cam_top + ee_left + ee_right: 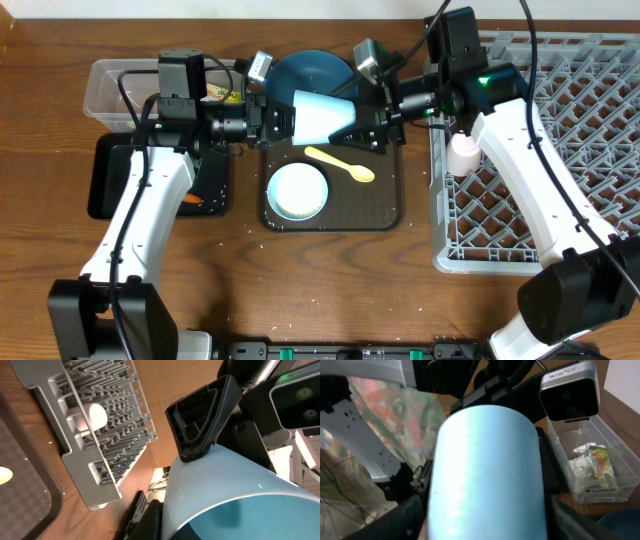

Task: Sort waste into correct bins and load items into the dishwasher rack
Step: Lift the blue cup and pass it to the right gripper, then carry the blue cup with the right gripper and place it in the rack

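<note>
The light-blue cup is in both grippers, so next my left gripper lets go of its rim and moves away before my right gripper takes the cup to the rack.
The light-blue cup lies on its side in the air above the brown tray, between both grippers. My left gripper is shut on its rim, one finger outside the wall. My right gripper is shut on its narrow base, with a finger on each side of the cup. The dark-blue bowl is on the tray, at its back; the small white bowl and yellow spoon are on the tray too. The pink cup sits in the grey dishwasher rack. The clear tub holds tissue and the wrapper. A carrot piece lies on the black tray.
The dark brown serving tray lies between the bins and the rack. The rack's near corner and the pink cup show in the left wrist view. Rice grains are scattered on the wood near the rack.
</note>
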You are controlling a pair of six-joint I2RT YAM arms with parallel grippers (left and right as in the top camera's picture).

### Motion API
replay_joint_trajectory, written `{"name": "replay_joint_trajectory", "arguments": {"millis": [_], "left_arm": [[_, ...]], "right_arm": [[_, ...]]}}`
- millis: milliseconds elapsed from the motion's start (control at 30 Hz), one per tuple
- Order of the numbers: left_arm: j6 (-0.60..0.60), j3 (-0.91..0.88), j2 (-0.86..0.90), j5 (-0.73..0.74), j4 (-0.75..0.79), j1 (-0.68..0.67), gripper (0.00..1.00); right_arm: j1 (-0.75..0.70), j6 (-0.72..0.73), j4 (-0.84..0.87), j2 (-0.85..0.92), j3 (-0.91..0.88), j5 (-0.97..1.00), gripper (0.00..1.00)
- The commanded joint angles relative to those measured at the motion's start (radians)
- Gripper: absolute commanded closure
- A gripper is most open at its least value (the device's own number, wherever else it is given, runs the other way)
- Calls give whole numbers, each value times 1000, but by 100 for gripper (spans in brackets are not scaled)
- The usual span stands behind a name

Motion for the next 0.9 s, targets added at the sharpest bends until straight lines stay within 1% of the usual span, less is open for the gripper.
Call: {"name": "replay_joint_trajectory", "arguments": {"millis": [0,100,233,267,333,367,400,467,633,733,867], "left_arm": [[-3,14,-1,22,5,-1,94],[-3,14,-1,25,5,-1,94],[-6,14,-1,25,5,-1,93],[-6,14,-1,24,5,-1,90],[-6,14,-1,23,6,-1,83],[-5,14,-1,20,6,-1,75],[-6,14,-1,17,6,-1,74],[-4,14,-1,7,6,-1,71],[31,13,-1,-50,5,-1,66],[33,13,-1,-108,5,-1,66],[37,8,-1,-205,3,-1,66]], "right_arm": [[26,-11,-1,-6,-6,-13,30],[32,-11,1,-6,-6,-13,32],[45,-11,1,-6,-6,-5,46],[45,-11,1,-6,-6,-2,51],[43,-11,0,-6,-6,2,54],[40,-8,-1,-6,-6,2,55],[34,10,1,-6,-6,3,55],[17,64,4,-6,-6,17,56],[-60,252,3,-21,-5,112,57],[-115,356,-15,-51,-5,234,57],[-190,509,-70,-111,-5,479,57]]}}
